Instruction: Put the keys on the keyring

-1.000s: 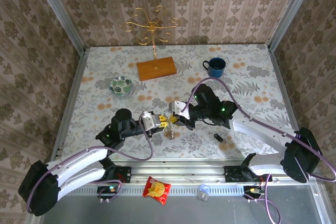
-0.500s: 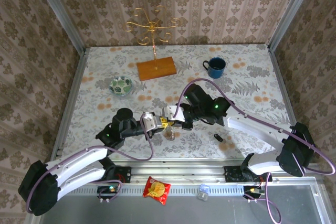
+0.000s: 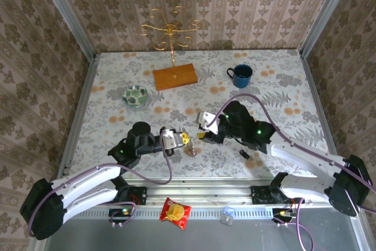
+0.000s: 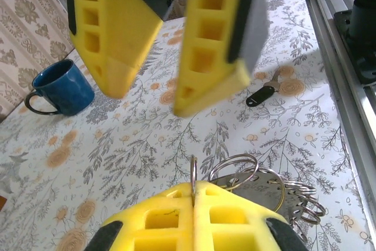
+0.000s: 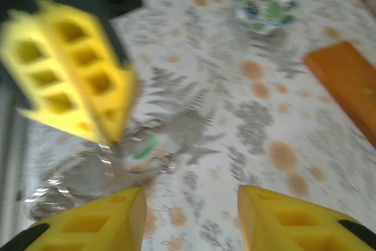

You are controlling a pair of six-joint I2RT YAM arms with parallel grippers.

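I keep moving my open right gripper toward the black key (image 3: 244,154) and close it there, as the keyring is in my left gripper (image 4: 194,173) and the black key lies clear.
My left gripper (image 4: 193,189) is shut on a thin metal keyring (image 4: 193,174), held edge-on well above the table. More rings and a round metal tag (image 4: 267,187) hang from it. In the blurred right wrist view a green-headed key (image 5: 143,148) lies against those rings (image 5: 76,179); I cannot tell whether it is threaded on. The black key (image 4: 261,94) lies alone on the table (image 3: 245,154). My right gripper (image 5: 188,204) is open with nothing between its fingers, just right of the left gripper (image 3: 181,139) in the top view, facing it (image 4: 151,98).
A blue mug (image 3: 241,74) stands at the back right. A small green patterned bowl (image 3: 135,96) sits back left. A gold hook stand on a wooden base (image 3: 174,77) is at the back. A metal rail (image 4: 346,86) runs along the near table edge.
My right gripper has opened and drawn back to the right, away from the left gripper. The left gripper has stayed put, shut on the ring.
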